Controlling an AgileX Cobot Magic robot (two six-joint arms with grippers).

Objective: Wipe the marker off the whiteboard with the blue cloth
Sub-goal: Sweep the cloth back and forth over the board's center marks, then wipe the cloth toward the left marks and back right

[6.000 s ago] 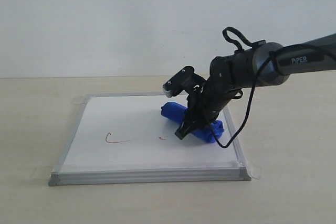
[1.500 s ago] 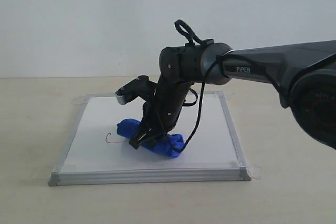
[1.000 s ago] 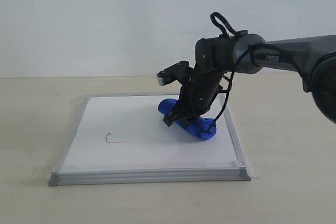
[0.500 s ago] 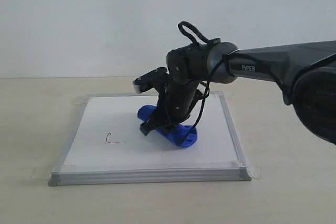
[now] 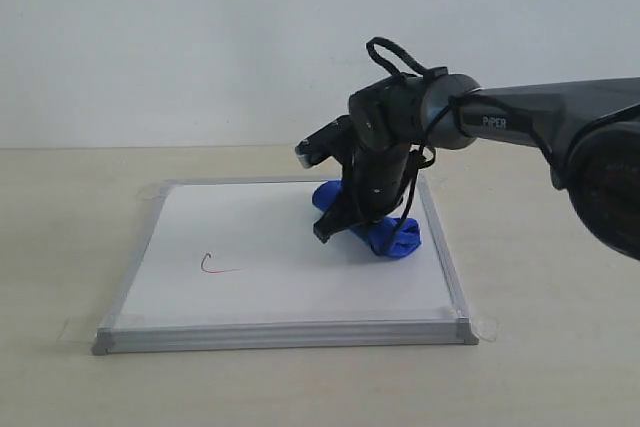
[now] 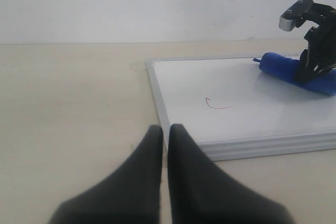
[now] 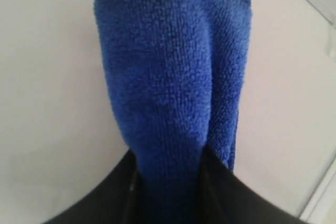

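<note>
My right gripper is wiping a clean part of the whiteboard with the blue cloth (image 5: 402, 238), away from the red stroke, so it should sweep back across toward that stroke (image 5: 208, 263).
The whiteboard (image 5: 270, 267) lies flat on the table, silver-framed, also in the left wrist view (image 6: 247, 119). A red hook-shaped marker stroke (image 5: 218, 267) remains on its left half, seen too from the left wrist (image 6: 218, 105). My right gripper (image 5: 345, 222) is shut on the blue cloth (image 5: 385, 235), pressing it on the board's far right part; the cloth (image 7: 168, 77) fills the right wrist view between the dark fingers (image 7: 220, 190). My left gripper (image 6: 164, 129) is shut and empty, off the board by its edge. The small dashes do not show.
The beige table (image 5: 60, 207) surrounds the board, with a white wall behind. Clear tape tabs (image 5: 486, 327) stick out at the board's corners. The right arm (image 5: 540, 117) reaches in from the right above the board's far right corner.
The right gripper has swept the cloth back and forth across the board; over the last half second it moved right and farther back. The small dash near the middle is gone.
</note>
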